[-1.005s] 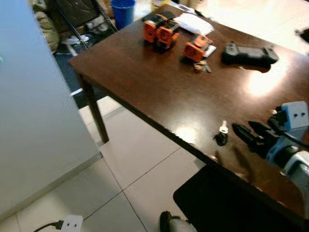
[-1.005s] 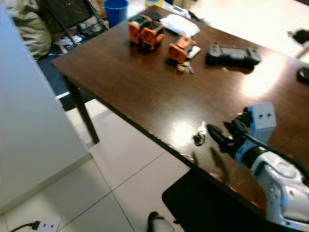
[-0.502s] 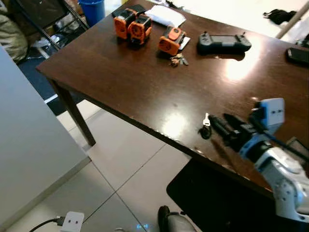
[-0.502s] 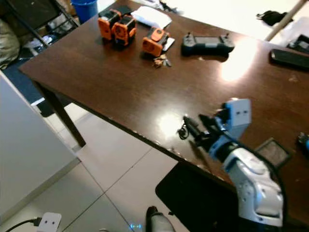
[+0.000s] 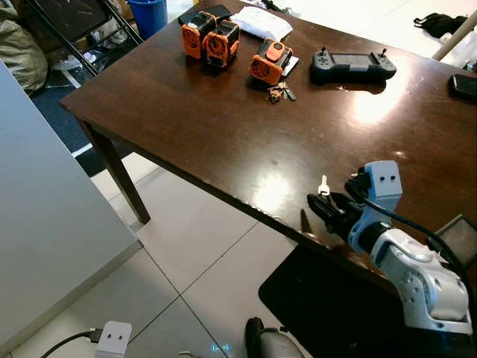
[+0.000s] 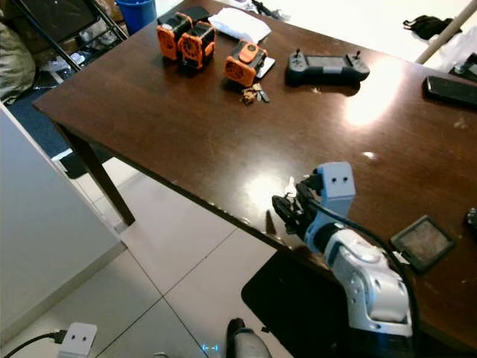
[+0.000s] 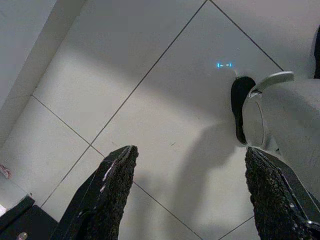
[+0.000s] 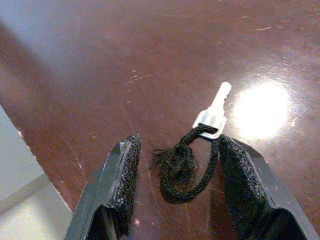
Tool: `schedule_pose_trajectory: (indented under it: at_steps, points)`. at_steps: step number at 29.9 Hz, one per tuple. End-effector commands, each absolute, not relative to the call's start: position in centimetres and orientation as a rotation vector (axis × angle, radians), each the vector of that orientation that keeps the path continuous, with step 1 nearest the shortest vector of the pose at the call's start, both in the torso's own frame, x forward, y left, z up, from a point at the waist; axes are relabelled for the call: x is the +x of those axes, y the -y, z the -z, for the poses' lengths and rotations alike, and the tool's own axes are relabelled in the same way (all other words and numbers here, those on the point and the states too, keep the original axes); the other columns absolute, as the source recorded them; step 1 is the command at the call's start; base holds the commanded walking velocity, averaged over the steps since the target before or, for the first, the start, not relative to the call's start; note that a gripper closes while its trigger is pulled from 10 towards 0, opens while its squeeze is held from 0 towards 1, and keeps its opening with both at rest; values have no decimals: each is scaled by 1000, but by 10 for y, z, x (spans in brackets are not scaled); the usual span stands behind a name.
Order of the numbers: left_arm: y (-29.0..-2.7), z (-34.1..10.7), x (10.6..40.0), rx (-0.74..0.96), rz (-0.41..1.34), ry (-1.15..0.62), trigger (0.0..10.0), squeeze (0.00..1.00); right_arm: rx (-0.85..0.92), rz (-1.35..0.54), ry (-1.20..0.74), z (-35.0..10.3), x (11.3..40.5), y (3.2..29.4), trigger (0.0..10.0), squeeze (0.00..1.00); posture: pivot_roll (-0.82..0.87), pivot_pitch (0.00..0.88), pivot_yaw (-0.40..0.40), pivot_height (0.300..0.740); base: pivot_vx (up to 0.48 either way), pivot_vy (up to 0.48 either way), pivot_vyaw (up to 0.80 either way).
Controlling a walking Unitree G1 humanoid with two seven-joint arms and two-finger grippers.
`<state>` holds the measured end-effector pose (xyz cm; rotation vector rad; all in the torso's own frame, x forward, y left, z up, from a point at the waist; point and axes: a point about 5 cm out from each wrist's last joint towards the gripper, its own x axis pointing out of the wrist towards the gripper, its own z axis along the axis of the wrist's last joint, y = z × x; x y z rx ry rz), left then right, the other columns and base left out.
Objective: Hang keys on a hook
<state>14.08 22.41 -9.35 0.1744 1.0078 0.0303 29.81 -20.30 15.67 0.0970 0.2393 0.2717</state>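
I expect the key (image 5: 323, 186) to come along and dangle when I lift the black cord, because the cord loops through the head of the silver key (image 8: 208, 129).
A small silver key (image 8: 213, 116) on a black cord loop (image 8: 183, 171) lies on the dark wooden table (image 5: 223, 127), close to its near edge. My right gripper (image 5: 319, 208) is low over the table and open. One finger (image 8: 124, 175) stands on each side of the cord, and the key blade (image 5: 323, 183) pokes out past the fingertips. The left gripper (image 7: 190, 195) hangs open above the tiled floor with nothing between its fingers.
At the far side of the table lie orange devices (image 5: 211, 39), a bunch of keys (image 5: 280, 92), a black controller (image 5: 352, 66) and a white packet (image 5: 261, 22). A black square pad (image 5: 456, 236) sits by my right arm. A white wall panel (image 5: 45, 224) stands left, with my left gripper's wrist camera at the lower left.
The camera has shifted. My right gripper has moved left and slightly toward the table's near edge from beside the key, and its fingers now straddle the cord. The key has stayed in place on the table.
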Motion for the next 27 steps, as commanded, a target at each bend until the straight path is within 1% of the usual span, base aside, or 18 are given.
schedule_pose_trajectory:
  at_steps: [1,11,20,27]
  points:
    - [-225,98,129,179,-27,-1053,10000,0,100,-262,-288,-150,296,205,10000,0,-122,137,78,740,0,0,0]
    - [-225,98,130,177,-30,-1050,10000,0,89,-295,-377,-146,292,198,10000,0,-121,142,78,740,0,0,0]
    - [-224,98,129,174,-30,-1051,10000,0,105,-357,-370,-152,289,190,10000,0,-120,144,75,740,0,0,0]
    - [-223,98,129,169,-32,-1049,10000,0,148,-379,-342,-161,290,190,10000,0,-117,144,72,740,0,0,0]
